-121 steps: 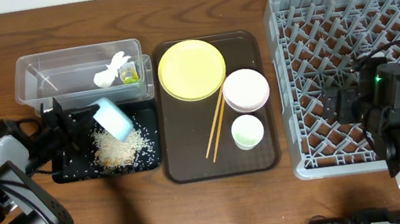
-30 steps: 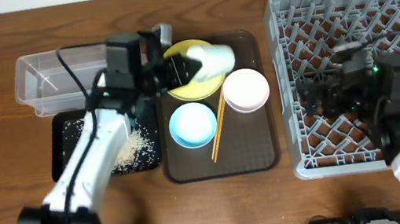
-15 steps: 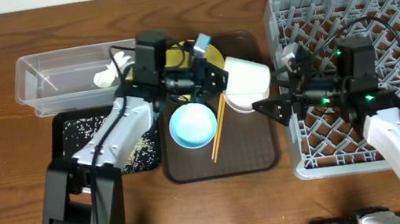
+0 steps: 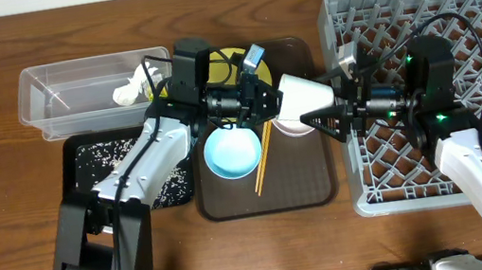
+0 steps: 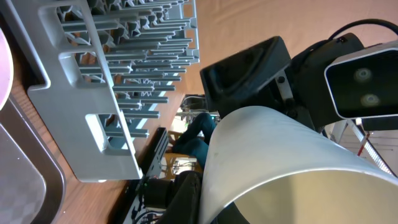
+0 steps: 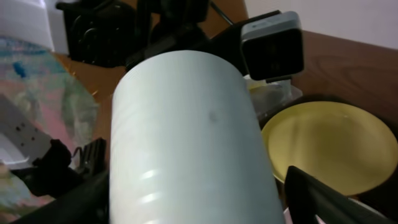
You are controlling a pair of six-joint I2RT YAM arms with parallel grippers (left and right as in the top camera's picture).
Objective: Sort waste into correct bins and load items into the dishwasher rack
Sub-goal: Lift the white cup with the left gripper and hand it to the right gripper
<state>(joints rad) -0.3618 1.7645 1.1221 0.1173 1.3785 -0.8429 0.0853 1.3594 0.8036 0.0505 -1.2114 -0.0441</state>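
Observation:
Next, I take the cup's other end (image 4: pixel 326 95) with my right gripper and load the cup, because my left gripper is holding the cup (image 4: pixel 284 98) by its rim away from the dishwasher rack.
My left gripper (image 4: pixel 271 98) is shut on the rim end of the small white cup (image 4: pixel 304 97) and holds it on its side above the brown tray. My right gripper (image 4: pixel 321 115) is open, with a finger on each side of the cup's other end (image 6: pixel 186 137). The cup fills the lower right of the left wrist view (image 5: pixel 280 162). The light blue bowl (image 4: pixel 230 151) and the chopsticks (image 4: pixel 262 156) lie on the tray. The white bowl (image 4: pixel 290 128) is partly hidden under the cup. The yellow plate (image 6: pixel 329 143) is mostly covered by my left arm in the overhead view.
The grey dishwasher rack (image 4: pixel 457 45) stands at the right. The clear tub (image 4: pixel 63 95) holds the white tissue (image 4: pixel 130 86). The black tray (image 4: pixel 98 171) holds rice scraps (image 4: pixel 163 175). The wrapper is hidden behind my left arm. The brown serving tray (image 4: pixel 306 183) lies in the middle.
The blue bowl went from over the black tray onto the brown tray. My left gripper picked up the cup and carried it right. My right gripper moved left around it.

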